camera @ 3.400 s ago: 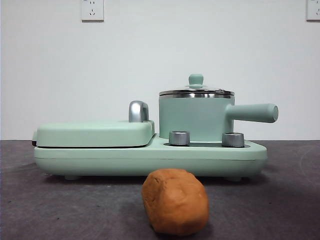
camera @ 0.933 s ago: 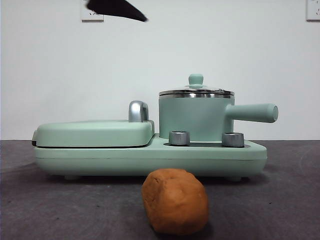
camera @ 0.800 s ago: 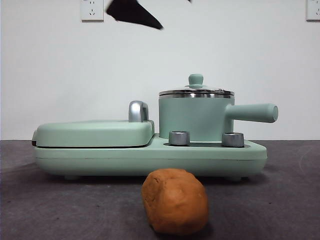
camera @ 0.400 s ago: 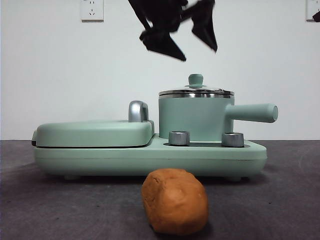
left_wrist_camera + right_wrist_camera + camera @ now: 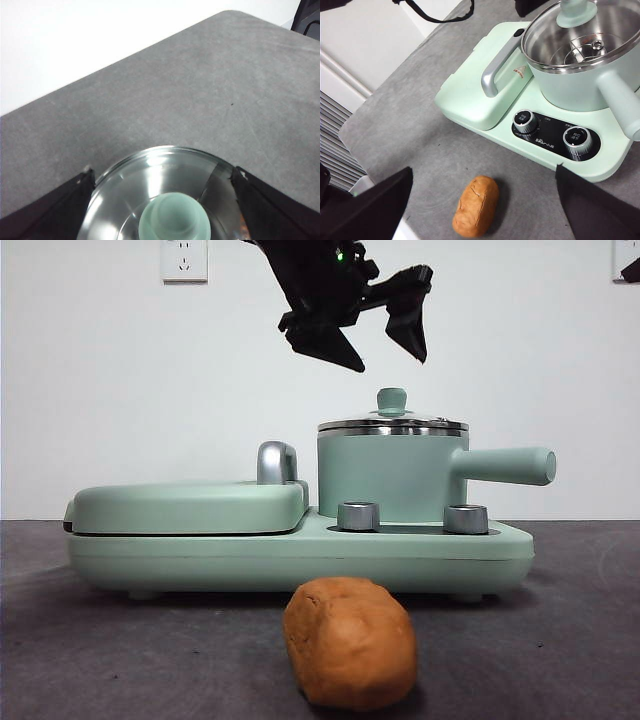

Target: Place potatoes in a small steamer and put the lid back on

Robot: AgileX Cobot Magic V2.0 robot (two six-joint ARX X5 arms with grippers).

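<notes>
My gripper will lift the wide glass lid (image 5: pixel 393 426) off in one piece and the lid will tilt, because a small round knob (image 5: pixel 392 401) is the only grip on it.
The orange-brown potato (image 5: pixel 350 643) (image 5: pixel 476 205) lies on the grey table in front of the appliance. Behind it stands the small mint-green steamer (image 5: pixel 392 478) (image 5: pixel 575 85), its side handle pointing right in the front view. Its glass lid (image 5: pixel 392 424) (image 5: pixel 150 185) is on, with the green knob (image 5: pixel 391 399) (image 5: pixel 174 220) on top. My left gripper (image 5: pixel 385 348) (image 5: pixel 161 174) hangs open just above the knob, one jaw on each side, touching nothing. High over the table, my right gripper (image 5: pixel 484 172) is open and empty, well above the potato.
The steamer sits on a mint-green appliance base (image 5: pixel 300 555) with two steel dials (image 5: pixel 359 516) (image 5: pixel 466 519). A flat green griddle cover (image 5: pixel 190 505) with a chrome handle (image 5: pixel 277 462) lies left of the pot. Another arm's black tip (image 5: pixel 632 270) shows at the top right corner.
My left gripper has come in from the upper left and moved right and down until it hangs open over the lid's knob. Potato, steamer and lid have not moved.
</notes>
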